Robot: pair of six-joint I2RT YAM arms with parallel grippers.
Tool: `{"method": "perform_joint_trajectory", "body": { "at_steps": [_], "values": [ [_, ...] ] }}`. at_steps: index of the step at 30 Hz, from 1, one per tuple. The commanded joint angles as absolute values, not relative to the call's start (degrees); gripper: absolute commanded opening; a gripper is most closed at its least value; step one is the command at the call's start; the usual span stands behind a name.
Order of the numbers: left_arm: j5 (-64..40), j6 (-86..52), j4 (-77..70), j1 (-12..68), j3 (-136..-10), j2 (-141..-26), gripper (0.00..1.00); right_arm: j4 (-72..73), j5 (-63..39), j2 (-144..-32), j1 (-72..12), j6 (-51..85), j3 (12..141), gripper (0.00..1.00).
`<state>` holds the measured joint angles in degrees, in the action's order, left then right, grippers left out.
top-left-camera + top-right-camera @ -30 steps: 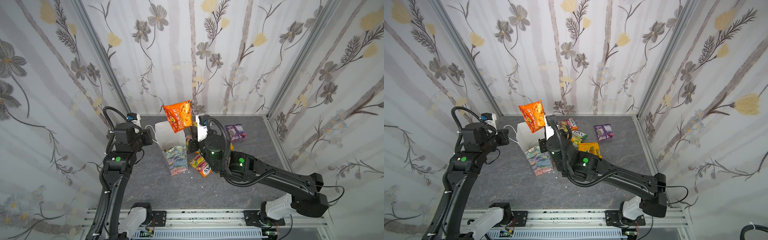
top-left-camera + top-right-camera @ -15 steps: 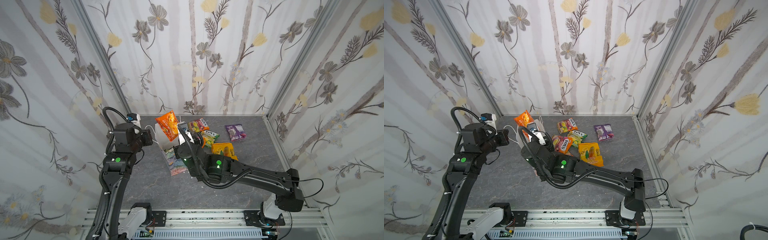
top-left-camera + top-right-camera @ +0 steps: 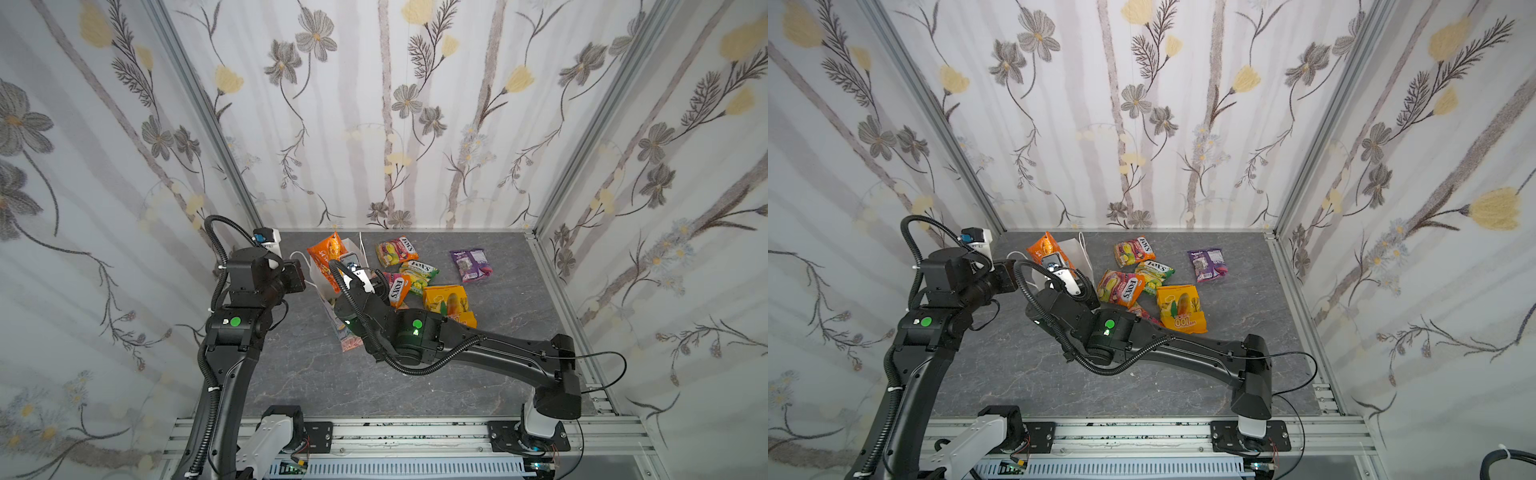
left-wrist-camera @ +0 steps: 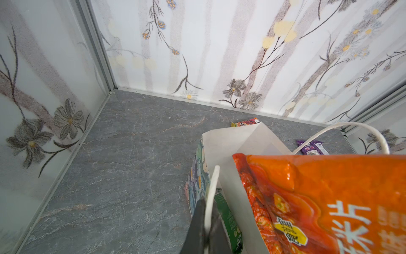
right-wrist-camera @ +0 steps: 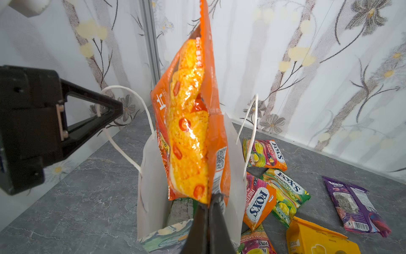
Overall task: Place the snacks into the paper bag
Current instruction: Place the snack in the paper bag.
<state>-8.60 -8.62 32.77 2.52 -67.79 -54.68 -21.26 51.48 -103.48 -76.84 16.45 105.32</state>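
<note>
My right gripper should keep lowering the orange packet (image 3: 325,251), which is upright between the paper bag's handles, into the paper bag's opening (image 3: 350,247) and let it go there.
The paper bag (image 3: 359,255) (image 5: 151,176) stands open at the back left, white lining showing. My left gripper (image 4: 207,211) is shut on one white cord handle (image 5: 140,105), holding it out to the side. My right gripper (image 5: 212,202) is shut on the lower edge of an orange snack packet (image 5: 189,132) (image 3: 328,253), which stands in the bag's mouth with its upper part above the rim. A green packet (image 5: 182,209) lies inside the bag. Loose snacks lie right of the bag: FOX'S packs (image 3: 397,249) (image 3: 417,272) (image 3: 1121,286), a yellow mango pack (image 3: 446,299) and a purple one (image 3: 471,264).
Flowered walls close the grey stone-look floor (image 3: 316,374) on three sides, with metal corner posts (image 3: 224,137) (image 3: 582,137). An aluminium rail (image 3: 415,432) runs along the front edge. My right arm (image 3: 498,357) stretches low across the floor from the front right.
My right arm has swung left and down, bringing the orange packet from high above the bag into the bag's mouth. The left gripper has kept hold of the handle.
</note>
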Motion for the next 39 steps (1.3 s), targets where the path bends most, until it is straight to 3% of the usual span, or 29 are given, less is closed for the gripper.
{"method": "perform_joint_trajectory", "body": {
  "at_steps": [1,27,35,39],
  "values": [
    [-8.5,-8.5,31.1,2.5,-67.5,-54.4,0.02,-22.5,52.0,-103.9,-76.8,18.3,105.9,0.0],
    [-8.4,-8.6,31.2,2.5,-67.7,-54.6,0.02,-30.2,51.3,-108.2,-76.5,19.5,110.9,0.0],
    [-8.2,-8.5,31.2,2.5,-67.6,-54.6,0.02,-30.7,50.6,-109.1,-76.2,19.1,112.1,0.11],
    [-8.1,-8.5,31.3,2.5,-67.7,-54.5,0.02,-30.6,50.0,-108.9,-76.2,18.6,112.6,0.24]
  ]
}}
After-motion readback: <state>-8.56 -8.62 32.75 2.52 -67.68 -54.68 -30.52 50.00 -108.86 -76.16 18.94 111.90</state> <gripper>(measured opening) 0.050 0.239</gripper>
